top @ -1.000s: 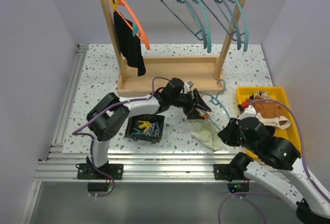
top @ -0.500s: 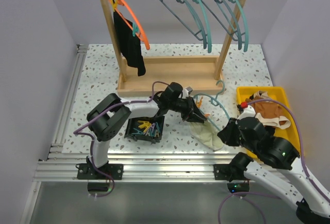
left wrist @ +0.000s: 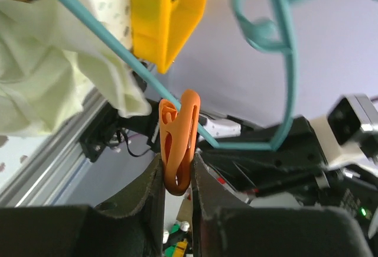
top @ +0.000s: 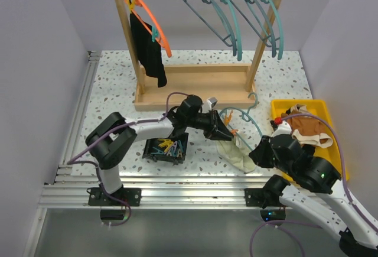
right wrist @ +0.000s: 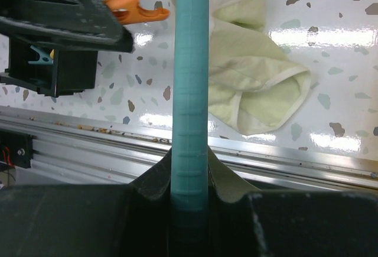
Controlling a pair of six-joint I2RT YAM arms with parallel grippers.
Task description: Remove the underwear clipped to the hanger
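The orange clothespin's open jaws clear the teal hanger's bar, so my left gripper should carry on carrying the clothespin until it can let go over the black box.
My left gripper is shut on an orange clothespin, pinching its handle end. The pin's far end is just clear of the bar of a teal hanger. The pin no longer bites the bar. My right gripper is shut on that hanger's bar. The cream underwear lies crumpled on the table under the bar. The black underwear hangs from an orange hanger on the rack.
A wooden rack stands at the back with several teal hangers on its rail. A black box of coloured clips sits under my left arm. A yellow bin at the right holds brown clothes.
My left gripper went from open around the orange clothespin to shut on it. The left arm drew back slightly to the left. The right arm has not moved.
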